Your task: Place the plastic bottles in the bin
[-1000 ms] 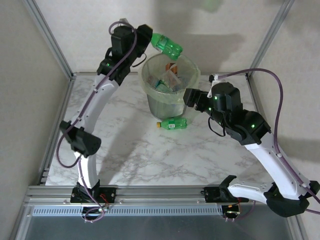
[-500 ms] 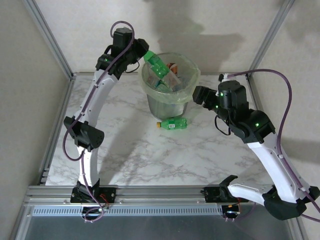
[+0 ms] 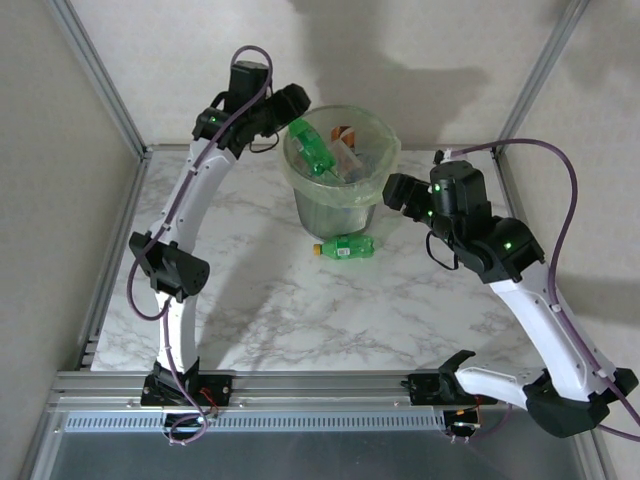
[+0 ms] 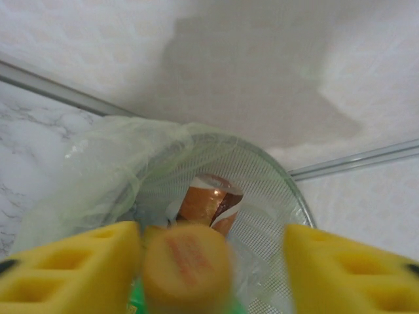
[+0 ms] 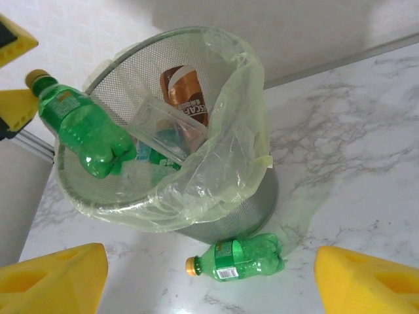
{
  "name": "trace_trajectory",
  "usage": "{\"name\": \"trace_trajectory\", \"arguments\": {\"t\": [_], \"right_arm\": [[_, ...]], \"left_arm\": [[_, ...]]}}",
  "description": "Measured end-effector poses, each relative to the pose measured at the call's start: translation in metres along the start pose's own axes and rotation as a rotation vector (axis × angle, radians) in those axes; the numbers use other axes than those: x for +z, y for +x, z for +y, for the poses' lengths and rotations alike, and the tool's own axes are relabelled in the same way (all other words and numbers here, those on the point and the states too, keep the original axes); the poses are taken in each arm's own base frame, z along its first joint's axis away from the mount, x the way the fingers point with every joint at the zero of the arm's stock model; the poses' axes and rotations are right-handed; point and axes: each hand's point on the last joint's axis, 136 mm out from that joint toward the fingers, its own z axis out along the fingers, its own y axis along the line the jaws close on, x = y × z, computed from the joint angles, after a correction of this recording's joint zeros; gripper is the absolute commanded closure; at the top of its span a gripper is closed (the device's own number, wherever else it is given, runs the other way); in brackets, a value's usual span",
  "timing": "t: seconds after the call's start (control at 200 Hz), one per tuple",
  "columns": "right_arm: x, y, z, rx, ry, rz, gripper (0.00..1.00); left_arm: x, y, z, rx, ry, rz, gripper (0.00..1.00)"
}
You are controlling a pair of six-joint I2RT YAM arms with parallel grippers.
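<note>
The robot's left gripper should push the bottle deeper into the bin (image 3: 343, 152) before it leaves, because the green bottle is tilted with its orange cap over the bin's rim (image 5: 38, 78).
The bin (image 3: 332, 215), a grey mesh pail with a pale green liner, stands at the back middle of the table. Several pieces of rubbish lie inside, among them an orange-brown one (image 5: 184, 95) and a clear plastic tray (image 5: 157, 124). My left gripper (image 3: 296, 106) hangs at the bin's left rim, open. A green bottle (image 3: 312, 150) slants loose over that rim, its orange cap (image 4: 186, 265) blurred between the spread yellow fingers (image 4: 65, 268). Another green bottle (image 3: 345, 247) lies on the table in front of the bin. My right gripper (image 5: 209, 288) hovers open beside the bin's right rim.
The bin's mesh wall (image 4: 288, 216) and liner (image 5: 229, 150) stand close before both grippers. Metal frame posts and white walls close off the table's back corners. Bare marble (image 3: 280, 310) stretches from the bin to the near edge.
My left gripper has opened and let go of the green bottle, which has dropped from above the rim down into the bin's mouth. The right arm has barely shifted.
</note>
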Motion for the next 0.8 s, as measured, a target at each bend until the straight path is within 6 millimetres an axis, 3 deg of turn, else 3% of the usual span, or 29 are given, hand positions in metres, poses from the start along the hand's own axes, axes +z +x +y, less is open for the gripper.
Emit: {"name": "trace_trajectory", "arguments": {"t": [0.295,0.396,0.611,0.801], "right_arm": [[0.014,0.006,0.005,-0.008,0.001,0.03,0.17],[0.015,0.005,0.007,-0.007,-0.005,0.027,0.17],[0.019,0.005,0.008,-0.007,-0.007,0.03,0.18],[0.019,0.005,0.008,-0.012,-0.006,0.03,0.18]], "left_arm": [[0.0,-0.004,-0.004,-0.009,0.011,-0.021,0.0],[0.0,-0.002,-0.01,-0.016,0.027,-0.02,0.05],[0.008,0.026,-0.026,-0.002,0.052,0.024,0.23],[0.023,0.039,-0.019,0.004,0.033,0.052,0.25]]}}
